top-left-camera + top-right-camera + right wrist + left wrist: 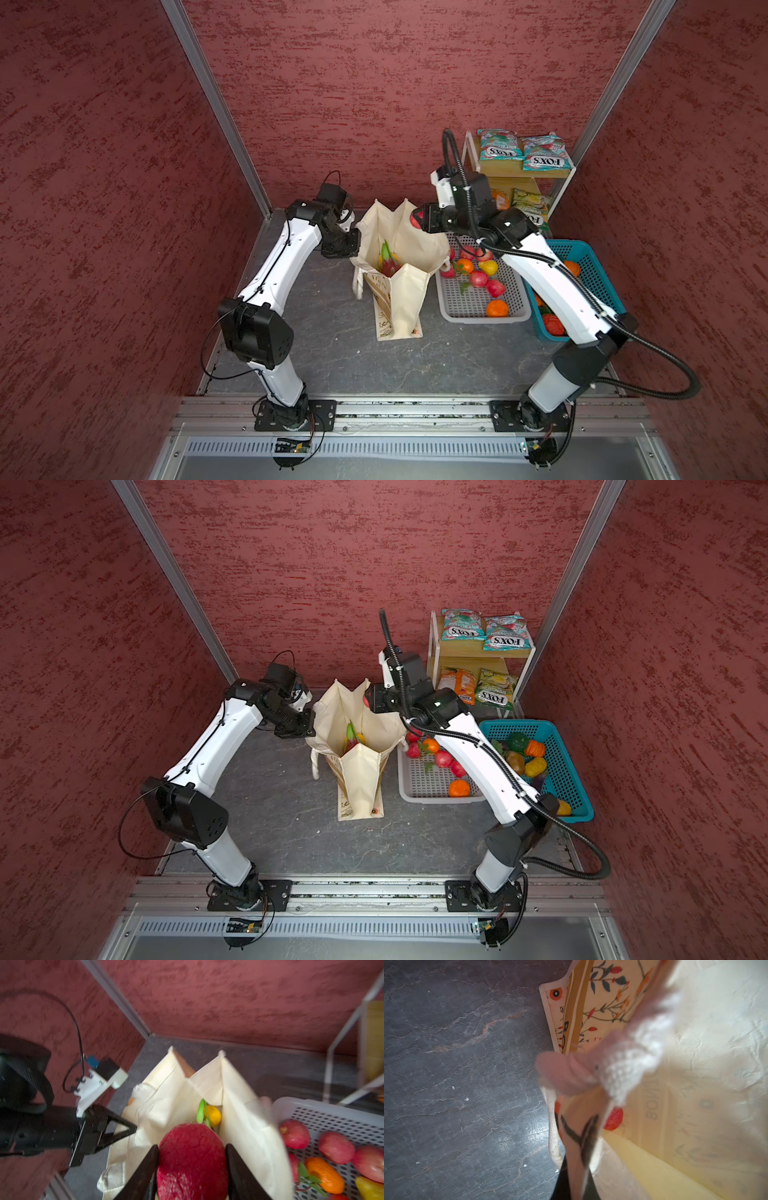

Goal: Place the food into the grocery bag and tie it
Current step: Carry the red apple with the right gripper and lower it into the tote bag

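Observation:
The bag's opening (404, 244) is wide under the dark red fruit, so my right gripper should keep going down into the bag and let go beside the dragon fruit (389, 266).
The cream floral grocery bag (409, 249) (365, 766) stands open on the dark floor. Inside lie a pink dragon fruit (390, 268) (350, 746) and a yellow fruit (214, 1115). My left gripper (357, 237) (312, 717) (577, 1186) is shut on the bag's left rim. My right gripper (416, 219) (368, 699) (192, 1165) hovers over the bag's right rim, shut on a dark red rough-skinned fruit (192, 1159). Two teal-and-red FOX'S packets (500, 145) (544, 153) lie on the shelf top. A dark green vegetable (517, 742) sits in the blue basket (561, 746).
A grey basket (457, 309) of small red apples and oranges stands right of the bag, under my right arm. The wooden shelf (469, 654) at the back right also holds orange (457, 683) and yellow-green (494, 690) packets. Red walls close in on three sides.

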